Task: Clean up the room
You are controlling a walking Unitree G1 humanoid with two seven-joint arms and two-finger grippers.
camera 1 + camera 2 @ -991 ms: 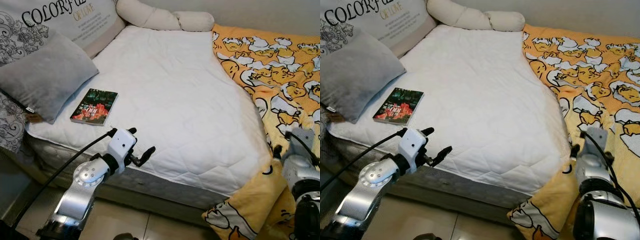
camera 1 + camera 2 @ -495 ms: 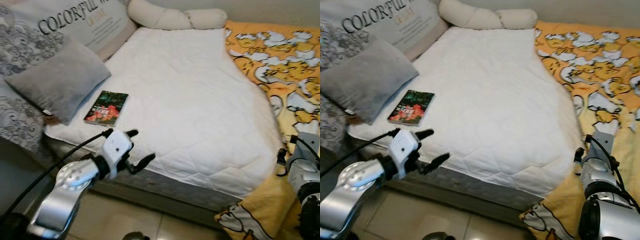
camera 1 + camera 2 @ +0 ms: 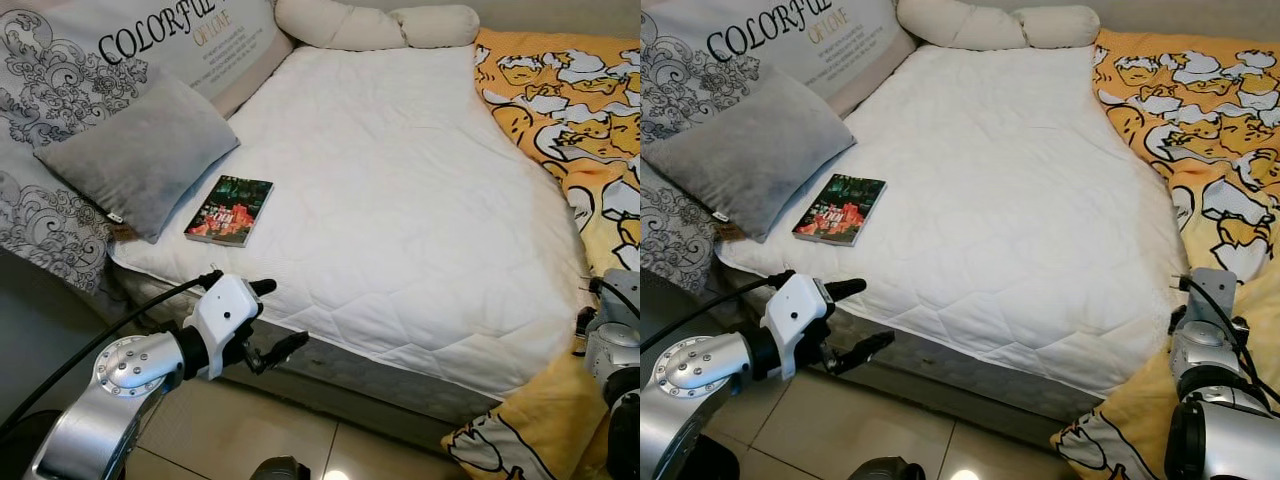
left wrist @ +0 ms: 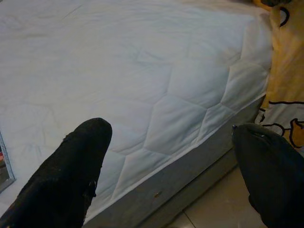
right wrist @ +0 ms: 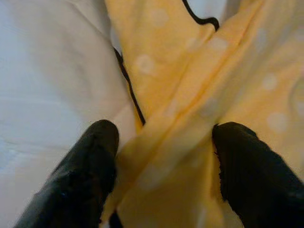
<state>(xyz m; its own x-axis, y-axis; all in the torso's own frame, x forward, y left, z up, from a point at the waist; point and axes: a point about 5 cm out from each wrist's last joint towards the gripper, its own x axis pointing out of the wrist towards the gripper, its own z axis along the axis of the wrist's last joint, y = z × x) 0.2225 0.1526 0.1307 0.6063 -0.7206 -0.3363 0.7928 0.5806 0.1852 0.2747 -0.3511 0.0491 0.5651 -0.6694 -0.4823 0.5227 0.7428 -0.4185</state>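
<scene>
The yellow blanket's inner edge [image 3: 567, 190] bends in loose folds, so the blanket [image 3: 598, 130] will cover more of the white mattress and straighten out when I pull it.
A book [image 3: 229, 209] with a dark, red-flowered cover lies flat on the white mattress [image 3: 400, 180], near its left front corner beside a grey pillow [image 3: 140, 150]. A yellow cartoon-print blanket [image 3: 570, 100] covers the bed's right side and hangs over the front right corner. My left gripper [image 3: 275, 318] is open and holds nothing. It hovers just off the mattress's front edge, a little below and to the right of the book. My right gripper [image 5: 164, 156] is at the hanging blanket, open, with a yellow fold lying between its fingers [image 5: 90, 166].
A long cream bolster [image 3: 370, 25] lies along the head of the bed. A printed cushion [image 3: 150, 40] leans at the left behind the grey pillow. The grey bed base [image 3: 400, 375] and tiled floor [image 3: 300, 440] are below my left arm.
The whole picture has shifted right, so the camera has moved. My left gripper now sits slightly lower against the bed's front edge. The right gripper stays at the blanket.
</scene>
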